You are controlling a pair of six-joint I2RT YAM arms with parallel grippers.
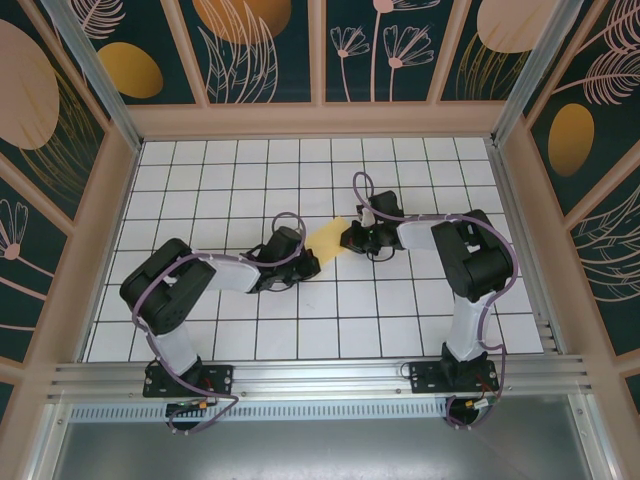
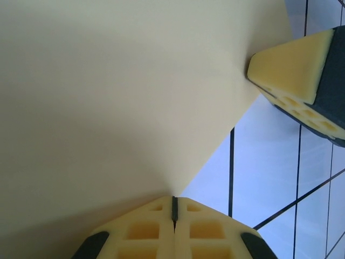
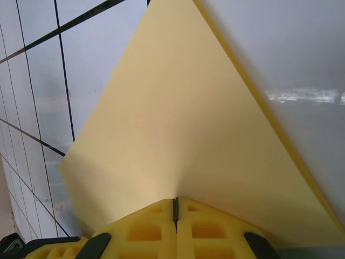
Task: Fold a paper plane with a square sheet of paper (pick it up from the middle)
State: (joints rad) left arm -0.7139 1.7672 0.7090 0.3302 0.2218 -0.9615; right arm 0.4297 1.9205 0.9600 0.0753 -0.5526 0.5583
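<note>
The yellow sheet lies slanted (image 1: 325, 243) below the closed fingers of the robot's left gripper, so the left gripper should move away first, before the right gripper turns the sheet (image 1: 341, 231) straight.
The yellow sheet of paper (image 1: 328, 240) is over mid-table, held between my two grippers and raised off the tiles. My left gripper (image 1: 307, 263) is shut on its near-left corner; in the left wrist view the paper (image 2: 118, 97) spreads up from the closed fingertips (image 2: 174, 208). My right gripper (image 1: 351, 238) pinches the opposite side. In the right wrist view the paper (image 3: 183, 118) rises as a pointed shape from that gripper (image 3: 175, 208), with a darker band along its right edge. The right gripper's foam finger (image 2: 294, 70) touches the paper's edge.
A white grid-tiled table (image 1: 300, 330) lies under both arms, with dark flower-painted walls (image 1: 260, 50) on three sides and an aluminium rail (image 1: 320, 375) along the near edge. The left arm's elbow (image 1: 165, 290) and the right arm's elbow (image 1: 470, 255) stand over the near tiles.
</note>
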